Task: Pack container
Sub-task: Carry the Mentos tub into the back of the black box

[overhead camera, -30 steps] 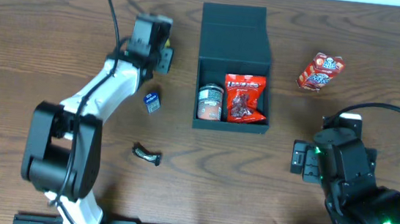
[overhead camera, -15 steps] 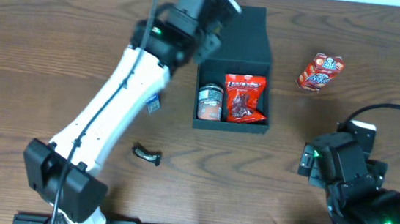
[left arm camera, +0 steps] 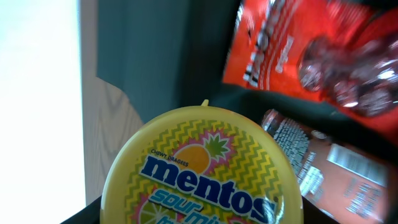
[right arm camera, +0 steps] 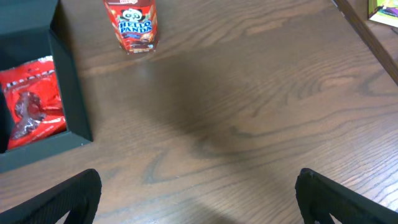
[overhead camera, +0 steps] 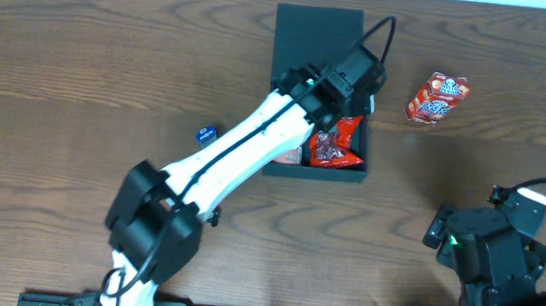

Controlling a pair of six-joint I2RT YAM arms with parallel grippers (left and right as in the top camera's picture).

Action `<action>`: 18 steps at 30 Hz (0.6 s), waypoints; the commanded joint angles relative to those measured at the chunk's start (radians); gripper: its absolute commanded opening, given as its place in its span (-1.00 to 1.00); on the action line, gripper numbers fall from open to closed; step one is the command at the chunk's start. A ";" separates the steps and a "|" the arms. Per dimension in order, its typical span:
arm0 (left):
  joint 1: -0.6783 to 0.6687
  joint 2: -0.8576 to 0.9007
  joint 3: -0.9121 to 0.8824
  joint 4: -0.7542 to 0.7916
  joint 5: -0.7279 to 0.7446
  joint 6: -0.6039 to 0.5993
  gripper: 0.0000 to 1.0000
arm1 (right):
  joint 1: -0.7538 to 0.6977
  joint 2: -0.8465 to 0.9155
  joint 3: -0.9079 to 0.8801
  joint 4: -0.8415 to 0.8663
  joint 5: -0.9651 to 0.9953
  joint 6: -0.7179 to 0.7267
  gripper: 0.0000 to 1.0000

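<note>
My left gripper is holding the yellow Mentos tub (left arm camera: 200,168) over the open gap (left arm camera: 202,79) beside the red snack bag. It should lower the tub next until the tub sits inside.
The container (overhead camera: 315,31), a dark square box with its flap lid standing open at the back, sits at the table's middle. Inside lie a red snack bag (overhead camera: 342,150) and a labelled jar (left arm camera: 339,177). My left gripper (overhead camera: 358,74) hangs over the box's back left part, shut on a round yellow Mentos tub (left arm camera: 202,168), which fills the lower part of the left wrist view and hides the fingers. My right gripper (right arm camera: 199,182) stands open and wide above bare wood, right of the box, with nothing between its fingers.
A red Hello Panda box (overhead camera: 436,96) stands right of the container, also visible as Hello Panda box (right arm camera: 132,23) in the right wrist view. A small blue packet (overhead camera: 205,134) lies left of the container. The left arm (overhead camera: 243,150) crosses the container's front left corner.
The left arm has swung from the table's left side over to the container, carrying the yellow tub. The right arm has drifted slightly toward the lower right, still open.
</note>
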 commanded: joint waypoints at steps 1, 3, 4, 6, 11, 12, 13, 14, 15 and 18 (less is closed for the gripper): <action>0.000 0.045 0.020 0.019 -0.081 0.050 -0.88 | -0.015 -0.013 -0.001 -0.002 0.026 0.018 0.98; 0.000 0.074 0.020 0.034 -0.087 0.066 -0.88 | -0.015 -0.013 -0.001 -0.001 0.026 0.018 0.98; 0.000 0.089 0.020 0.038 -0.096 0.072 -0.88 | -0.015 -0.013 -0.001 -0.001 0.026 0.018 0.98; 0.000 0.123 0.020 0.044 -0.148 0.080 -0.88 | -0.015 -0.013 -0.001 0.000 0.026 0.019 0.99; -0.001 0.176 0.020 0.078 -0.244 0.127 -0.88 | -0.015 -0.013 -0.001 0.000 0.026 0.034 0.98; -0.001 0.184 0.020 0.084 -0.246 0.136 -0.88 | -0.015 -0.013 -0.001 -0.001 0.026 0.041 0.99; -0.002 0.191 0.020 0.091 -0.252 0.140 -0.88 | -0.015 -0.013 -0.001 -0.001 0.024 0.040 0.98; -0.002 0.199 0.020 0.095 -0.261 0.144 -0.88 | -0.015 -0.013 -0.001 0.000 0.024 0.040 0.98; -0.003 0.209 0.020 0.100 -0.278 0.147 -0.88 | -0.015 -0.013 -0.001 0.000 0.019 0.040 0.99; -0.004 0.230 0.020 0.105 -0.300 0.158 -0.88 | -0.015 -0.013 -0.001 0.000 0.016 0.041 0.99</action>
